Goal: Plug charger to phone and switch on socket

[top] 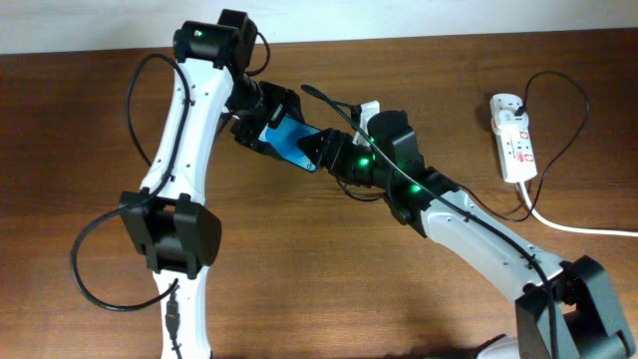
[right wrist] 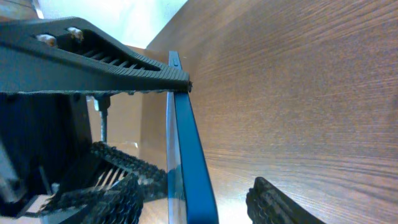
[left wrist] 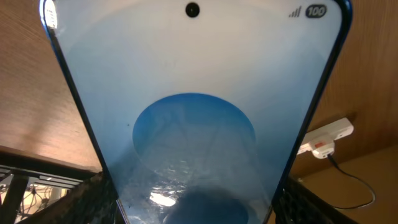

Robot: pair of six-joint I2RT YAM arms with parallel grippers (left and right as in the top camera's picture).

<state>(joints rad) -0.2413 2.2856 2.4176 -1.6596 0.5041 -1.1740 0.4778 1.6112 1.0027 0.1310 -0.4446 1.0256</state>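
The phone has my left gripper clamped across the phone's long edges (left wrist: 315,102), so its bottom end (top: 310,158) should be held by my right gripper to let my left gripper pinch a long side.
The phone (top: 291,142) with its blue screen is held above the table, left of centre. My left gripper (top: 265,126) is shut on its long edges. In the left wrist view the phone (left wrist: 193,93) fills the frame between my fingers (left wrist: 193,208). My right gripper (top: 325,150) is open, with its fingers on either side of the phone's other end. In the right wrist view the phone (right wrist: 189,155) stands edge-on between those fingers (right wrist: 199,205), with a gap to the right finger. The socket (top: 513,145) lies at the far right. The thin black charger cable (top: 576,110) loops beside it; its plug tip is not visible.
The socket's thick white cord (top: 578,227) runs off the right edge. The socket also shows in the left wrist view (left wrist: 326,137), with a black cable (left wrist: 354,183) trailing from it. The wooden table (top: 349,289) extends in front of both arms.
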